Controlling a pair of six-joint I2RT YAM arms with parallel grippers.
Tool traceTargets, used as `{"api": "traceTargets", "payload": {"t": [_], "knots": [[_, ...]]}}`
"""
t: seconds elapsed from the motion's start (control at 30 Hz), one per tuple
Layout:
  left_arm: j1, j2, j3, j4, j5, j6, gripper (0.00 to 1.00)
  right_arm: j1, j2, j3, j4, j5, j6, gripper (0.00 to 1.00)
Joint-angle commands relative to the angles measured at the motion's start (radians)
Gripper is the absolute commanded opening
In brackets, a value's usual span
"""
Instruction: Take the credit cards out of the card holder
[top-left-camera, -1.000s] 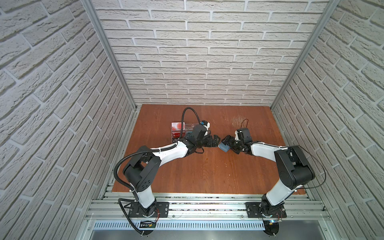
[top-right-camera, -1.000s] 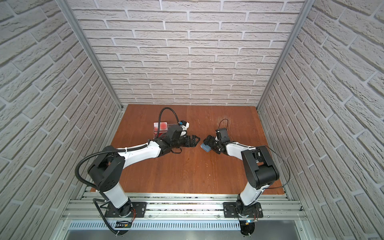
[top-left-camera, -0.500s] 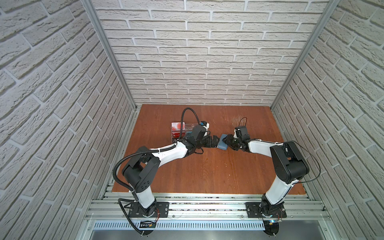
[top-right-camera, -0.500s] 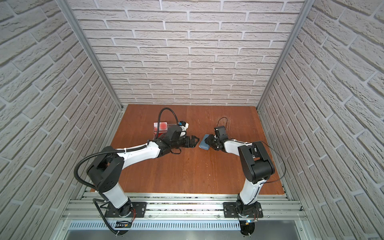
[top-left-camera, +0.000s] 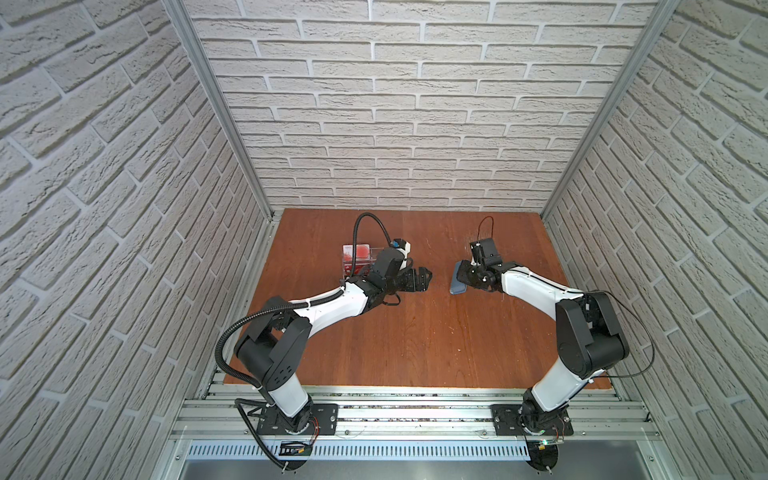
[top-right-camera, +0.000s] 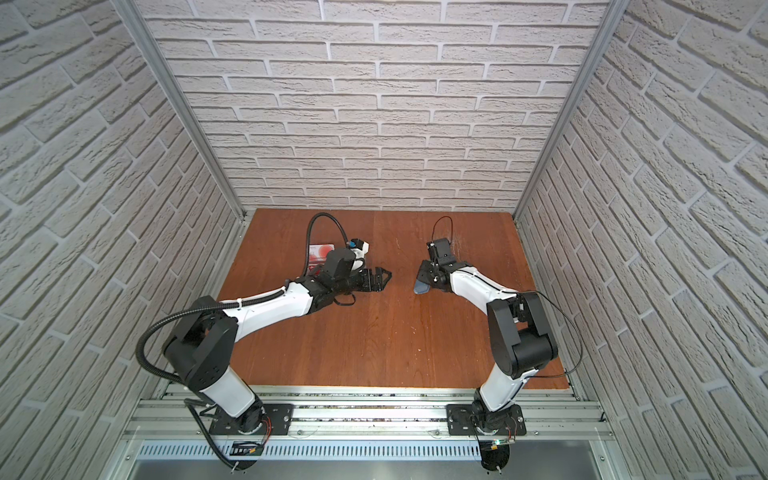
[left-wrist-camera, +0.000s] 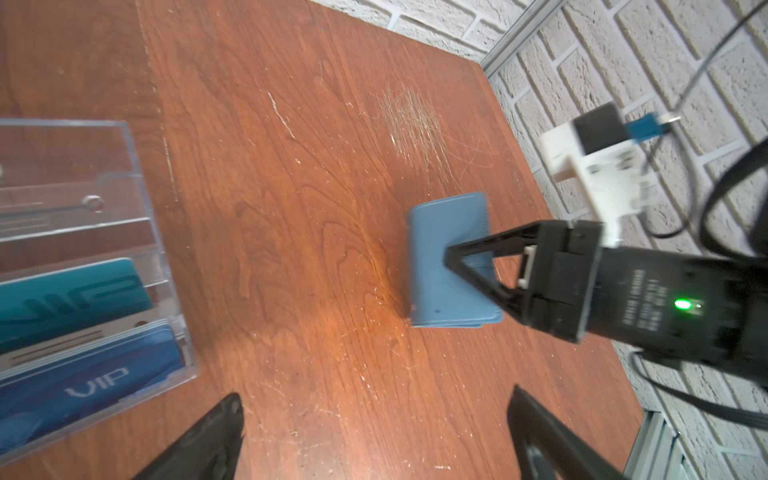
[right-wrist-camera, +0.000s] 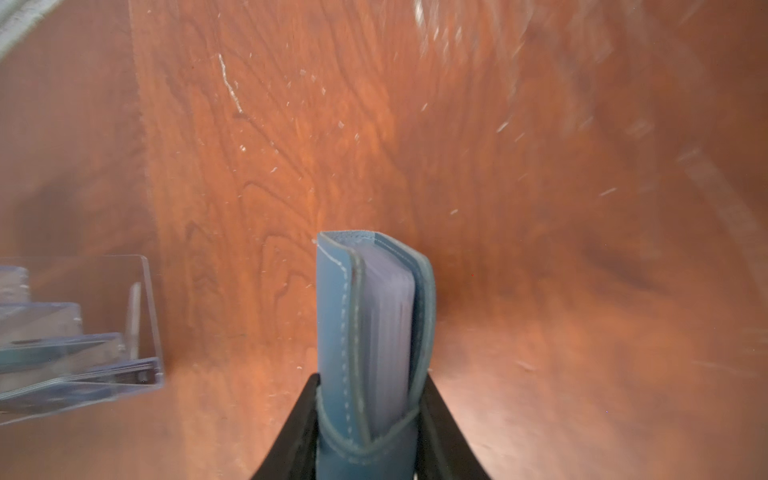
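The card holder is standing on its edge and its plain cover (left-wrist-camera: 434, 276) faces my left gripper, so my right gripper needs to put the card holder flat with its clasp up.
The slate-blue card holder (top-left-camera: 456, 284) (top-right-camera: 419, 286) stands on its long edge near the middle of the brown table, folded shut. My right gripper (top-left-camera: 464, 276) (top-right-camera: 426, 276) is shut on it, one black finger on each cover, as the right wrist view shows (right-wrist-camera: 368, 386). The left wrist view shows the card holder (left-wrist-camera: 432, 291) from the side. The credit cards are hidden; only pale lilac leaf edges (right-wrist-camera: 388, 307) show between the covers. My left gripper (top-left-camera: 426, 277) (top-right-camera: 386, 276) (left-wrist-camera: 374, 399) hangs open and empty, a short way left of the holder.
A clear acrylic rack (top-left-camera: 359, 259) (top-right-camera: 319, 255) (left-wrist-camera: 137, 232) (right-wrist-camera: 149, 316) stands behind my left wrist, holding a white card with a red circle (top-left-camera: 360, 250) and teal and blue VIP cards (left-wrist-camera: 83, 299). Brick walls close in three sides of the table.
My right gripper has closed on the card holder and swung it up onto its edge, shifting slightly toward the back. The left arm has drawn back slightly to the left.
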Motion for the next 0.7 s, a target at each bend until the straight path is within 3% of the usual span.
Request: {"api": "traceTargets", "payload": {"t": [0.0,0.1,0.37,0.67], "knots": [[0.022,-0.047,-0.031,0.028,0.004,-0.003,0.98,0.086,-0.053,0.084,-0.174,0.288,-0.171,0.16],[0.033,-0.067,-0.047,0.032,-0.004,-0.006,0.98,0.142,-0.011,0.133,-0.253,0.412,-0.221,0.16],[0.070,-0.132,-0.115,0.062,-0.004,-0.060,0.98,0.270,0.153,0.249,-0.368,0.600,-0.245,0.17],[0.100,-0.228,-0.183,0.053,-0.039,-0.061,0.98,0.335,0.237,0.284,-0.370,0.512,-0.204,0.22]]}}
